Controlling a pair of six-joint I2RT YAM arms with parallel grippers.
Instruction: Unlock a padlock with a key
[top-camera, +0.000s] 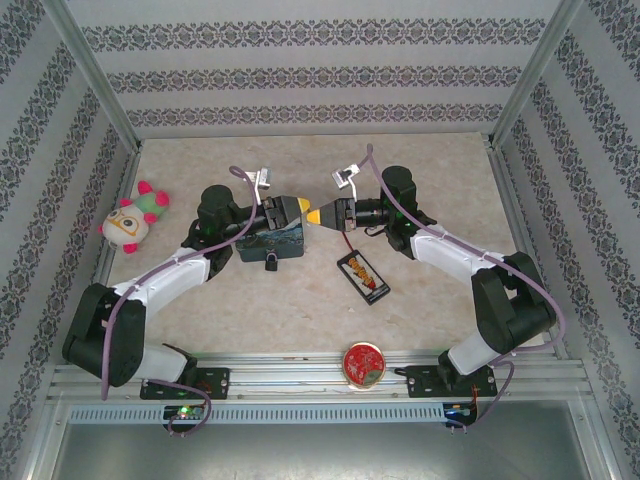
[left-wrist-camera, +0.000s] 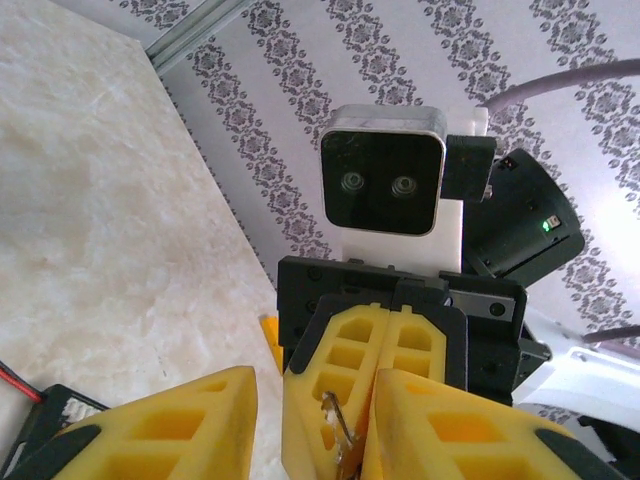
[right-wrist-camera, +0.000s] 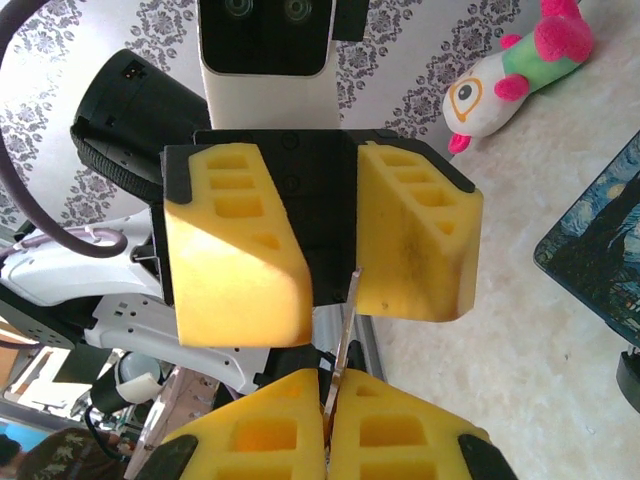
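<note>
The robot's left gripper should pinch the key by its loose end while the right gripper opens and takes the key at a straighter angle, because the key slants out of the right gripper's fingers.
The key, a thin grey metal strip, is pinched between the yellow fingers of my right gripper, which is shut on it. Its free end sticks up between the spread fingers of my left gripper, which is open, and lies against one pad. In the left wrist view the key pokes out of the right gripper. From above, the left gripper and the right gripper meet tip to tip over mid-table. The black padlock lies on the table below them.
A blue painted tin stands just behind the padlock, under the left gripper. A black pack with a red-yellow label lies to the right. A plush toy sits at the far left and a round red tin at the near edge.
</note>
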